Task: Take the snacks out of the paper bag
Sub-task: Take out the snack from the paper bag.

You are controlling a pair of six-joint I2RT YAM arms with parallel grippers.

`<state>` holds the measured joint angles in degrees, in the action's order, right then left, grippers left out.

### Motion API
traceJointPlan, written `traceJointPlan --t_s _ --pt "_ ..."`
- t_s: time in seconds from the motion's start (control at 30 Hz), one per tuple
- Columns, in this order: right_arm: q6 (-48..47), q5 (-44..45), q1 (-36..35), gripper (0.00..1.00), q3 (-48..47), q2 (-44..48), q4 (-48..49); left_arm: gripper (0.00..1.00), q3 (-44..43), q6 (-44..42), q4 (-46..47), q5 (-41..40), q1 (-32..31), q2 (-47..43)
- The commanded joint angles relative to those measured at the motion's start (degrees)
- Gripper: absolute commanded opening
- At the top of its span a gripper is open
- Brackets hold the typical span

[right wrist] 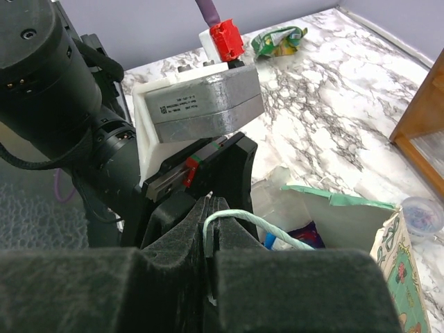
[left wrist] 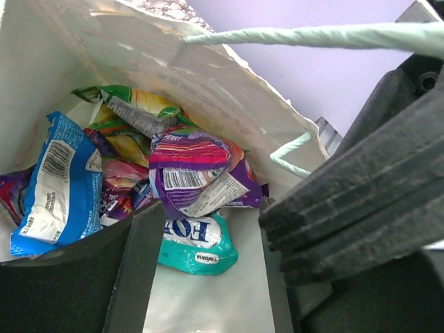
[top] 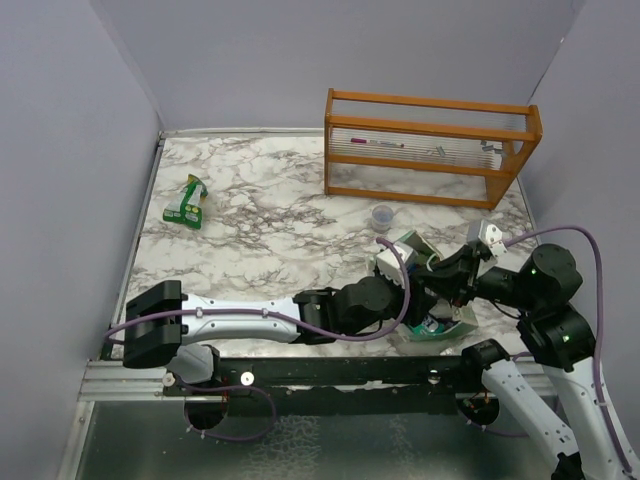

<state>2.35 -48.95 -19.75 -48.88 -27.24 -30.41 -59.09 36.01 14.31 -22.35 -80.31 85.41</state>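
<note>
I should reach further in with my left gripper and lift the purple packet [left wrist: 198,170] out first, because it is lying over part of the teal packet [left wrist: 191,225].
The paper bag [top: 432,290] stands near the front right of the table, mouth facing up. My left gripper [left wrist: 208,277] is open inside it, jaws partly apart, empty, above a teal packet [left wrist: 198,244]. Just beyond lie a purple packet [left wrist: 194,173], a blue one [left wrist: 52,184] and a green-yellow one [left wrist: 132,104]. My right gripper [right wrist: 211,208] is shut on the bag's string handle [right wrist: 243,220] and holds the bag [right wrist: 340,222] open. One green packet [top: 186,203] lies out on the table at the far left, also in the right wrist view [right wrist: 277,39].
An orange wooden rack [top: 430,145] stands at the back right. A small clear cup [top: 382,215] sits just behind the bag. Grey walls close in the left, back and right sides. The left arm [top: 250,320] stretches along the front edge.
</note>
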Motion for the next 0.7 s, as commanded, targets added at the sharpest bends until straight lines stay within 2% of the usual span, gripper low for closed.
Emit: traceJointPlan --t_s 0.0,0.13,0.23,0.3,0.67 --pt "-0.15 -2.49 -0.72 0.02 0.02 1.58 0.39 0.58 4.07 -0.03 5.74 -0.64 1.41 -1.13" --pt "0.17 -2.2 -0.89 0.02 0.64 1.96 1.32 0.61 5.83 0.11 6.57 -0.05 1.54 -1.7" --pt "0.21 -2.29 -0.9 0.02 0.33 2.3 1.35 0.55 6.02 0.81 7.46 0.14 1.49 -0.63" --pt "0.08 -1.83 -0.91 0.02 -0.37 2.74 0.83 0.56 8.25 0.9 11.52 1.06 1.56 -0.77" --pt "0.3 -3.08 -0.91 0.02 -1.58 3.52 0.63 0.78 5.26 -3.11 15.3 4.73 1.65 4.44"
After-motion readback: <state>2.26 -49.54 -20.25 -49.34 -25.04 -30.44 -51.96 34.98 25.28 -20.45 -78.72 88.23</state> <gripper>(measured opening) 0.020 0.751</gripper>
